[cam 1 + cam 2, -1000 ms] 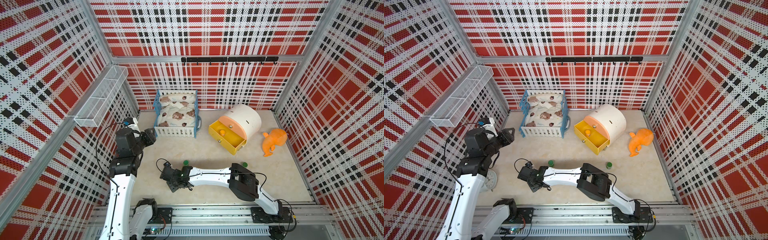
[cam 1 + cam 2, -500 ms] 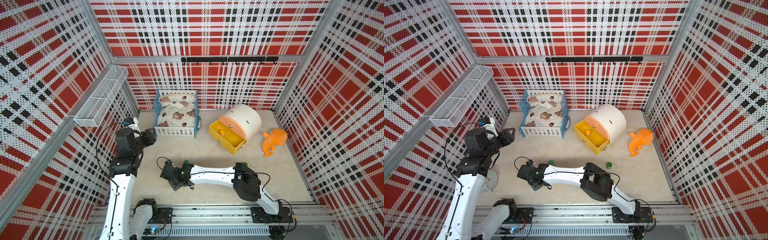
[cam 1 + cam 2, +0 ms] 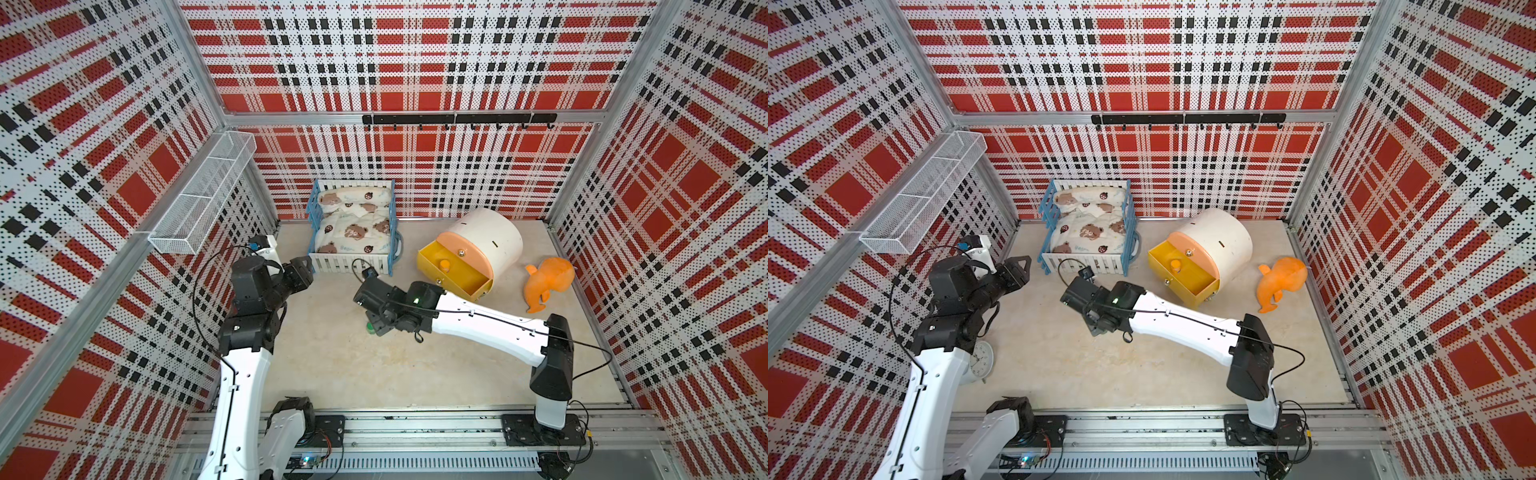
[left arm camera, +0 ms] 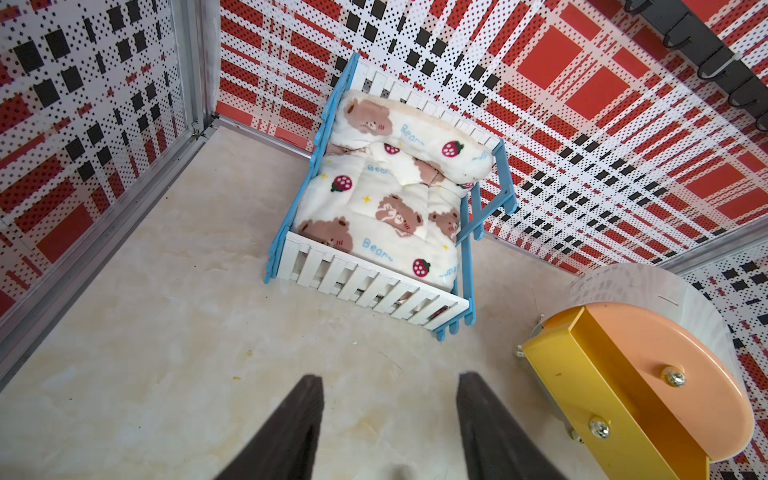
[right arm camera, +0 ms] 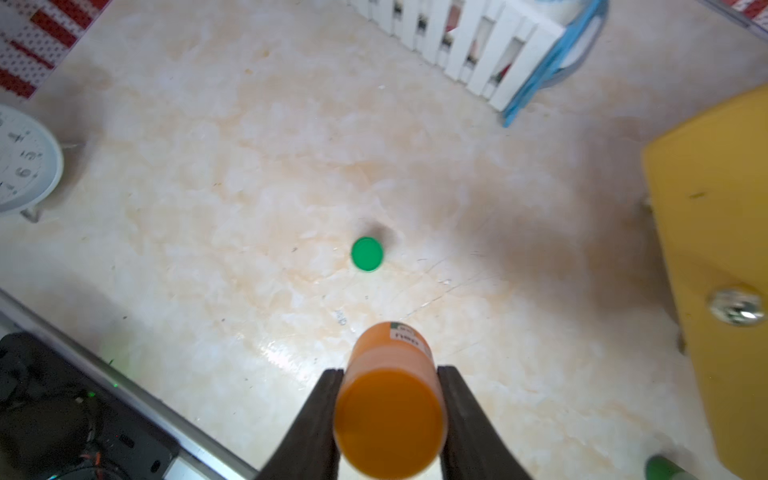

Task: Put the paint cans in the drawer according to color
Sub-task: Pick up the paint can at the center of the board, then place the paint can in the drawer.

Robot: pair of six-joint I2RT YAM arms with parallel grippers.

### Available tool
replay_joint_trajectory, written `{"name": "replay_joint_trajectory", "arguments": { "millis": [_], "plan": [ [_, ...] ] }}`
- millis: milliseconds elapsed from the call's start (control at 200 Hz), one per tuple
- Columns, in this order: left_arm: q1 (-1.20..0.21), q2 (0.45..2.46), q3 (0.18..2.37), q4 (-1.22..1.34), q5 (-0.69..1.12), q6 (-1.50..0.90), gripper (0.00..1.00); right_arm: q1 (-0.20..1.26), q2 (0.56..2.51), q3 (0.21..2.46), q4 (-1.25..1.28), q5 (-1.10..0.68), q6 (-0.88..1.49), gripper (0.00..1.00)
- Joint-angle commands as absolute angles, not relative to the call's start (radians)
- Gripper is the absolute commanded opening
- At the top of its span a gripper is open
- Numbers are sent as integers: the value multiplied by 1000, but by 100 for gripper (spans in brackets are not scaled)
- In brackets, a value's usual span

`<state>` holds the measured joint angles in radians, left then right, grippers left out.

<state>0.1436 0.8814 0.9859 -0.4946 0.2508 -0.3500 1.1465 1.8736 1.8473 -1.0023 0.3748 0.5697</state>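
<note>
The open drawer has free space [image 3: 468,281] next to its orange paint can [image 3: 444,264], so I keep carrying the matching can there with my right gripper until it hangs low inside.
In the right wrist view my right gripper [image 5: 390,374] is shut on an orange paint can [image 5: 388,415], held above the floor. A green-capped can [image 5: 367,254] stands on the floor ahead of it, and in a top view this green can [image 3: 370,330] peeks out beside the right wrist. A second green can [image 5: 660,469] shows at the frame corner beside the yellow drawer [image 5: 715,208]. The drawer [image 3: 465,276] is pulled open with one orange can [image 3: 444,264] inside. My left gripper [image 4: 390,382] hangs open and empty near the left wall.
A blue and white doll bed [image 3: 353,232] stands at the back. The drawer belongs to a round white cabinet [image 3: 490,232]; an orange soft toy [image 3: 548,286] lies right of it. A white clock [image 3: 980,359] sits by the left arm. A wire basket [image 3: 203,195] hangs on the left wall.
My right arm has risen and swung from near the front rail toward the drawer, carrying the orange can. The left arm has not moved.
</note>
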Motion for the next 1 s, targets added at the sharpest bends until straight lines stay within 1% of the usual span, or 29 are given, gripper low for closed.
{"name": "replay_joint_trajectory", "arguments": {
  "millis": [0,25,220,441,711,997],
  "plan": [
    [144,877,989,-479,258,-337,57,1086,1776,1785,-1042,417,560,24],
    [144,877,991,-481,257,-337,57,1072,1758,1771,-1037,416,529,24],
    [145,888,994,-479,262,-337,57,934,1632,1655,-997,398,519,24],
    [144,890,994,-479,266,-339,57,768,1522,1529,-906,328,502,25],
    [143,889,994,-479,274,-343,57,646,1522,1502,-883,304,478,25],
    [142,882,986,-479,277,-340,57,598,1535,1466,-836,270,461,25]
  ]
}}
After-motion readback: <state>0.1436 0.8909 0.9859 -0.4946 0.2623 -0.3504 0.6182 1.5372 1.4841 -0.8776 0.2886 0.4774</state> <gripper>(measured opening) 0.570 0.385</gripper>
